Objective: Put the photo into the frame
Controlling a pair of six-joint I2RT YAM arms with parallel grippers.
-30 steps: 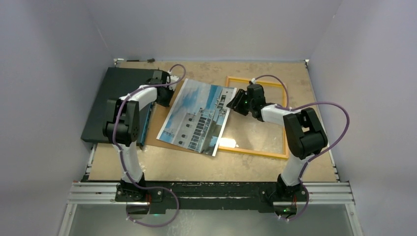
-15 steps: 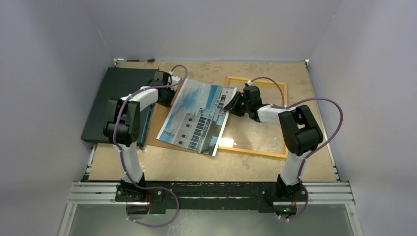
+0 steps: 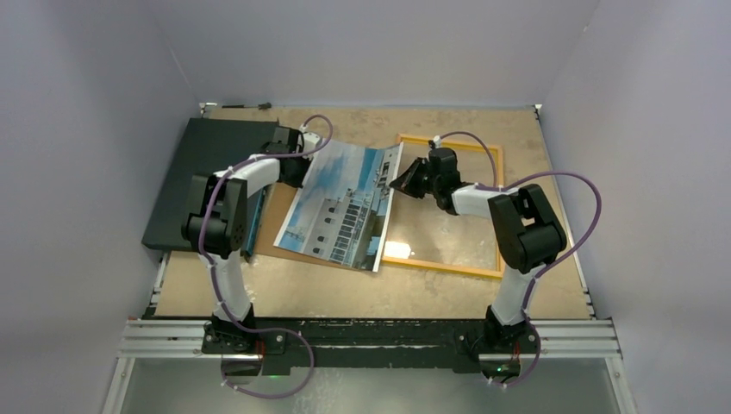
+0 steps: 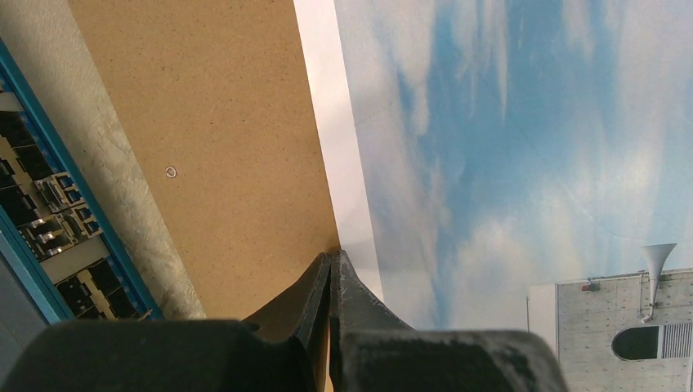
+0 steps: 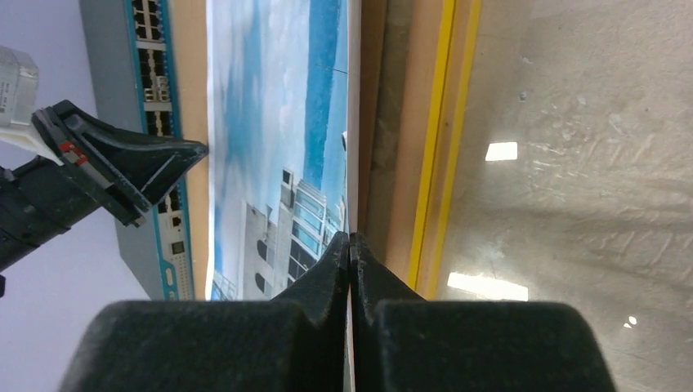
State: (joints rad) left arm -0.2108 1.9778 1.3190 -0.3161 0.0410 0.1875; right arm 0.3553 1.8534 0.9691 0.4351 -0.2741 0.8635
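Observation:
The photo lies picture side up [image 3: 338, 200] next to the frame's open back, so my right gripper should lift the photo's raised edge and turn the photo face down over the frame [image 3: 450, 228].
The photo [image 3: 345, 207], blue sky over a white-grey building, lies slanted in the middle of the table, overlapping the left side of the yellow-orange frame [image 3: 448, 141]. My left gripper [image 3: 303, 168] is shut on the photo's far left white border [image 4: 347, 163]. My right gripper [image 3: 398, 183] is shut on the photo's far right edge, which stands lifted. In the right wrist view the photo [image 5: 270, 122] runs edge-on into the closed jaws, the frame's yellow rail [image 5: 441, 147] lies just to the right, and the left gripper [image 5: 196, 151] shows at the opposite edge.
A brown backing board [image 3: 289, 216] lies under the photo [image 4: 237, 122]. A dark flat slab [image 3: 207, 172] with blue-edged ports [image 4: 49, 212] sits at the far left. Grey walls close in both sides and the back. Lights reflect inside the frame [image 5: 572, 163].
My right gripper moved left to the photo's right edge and shut on it, and that edge has risen. The left gripper stayed shut and shifted slightly right.

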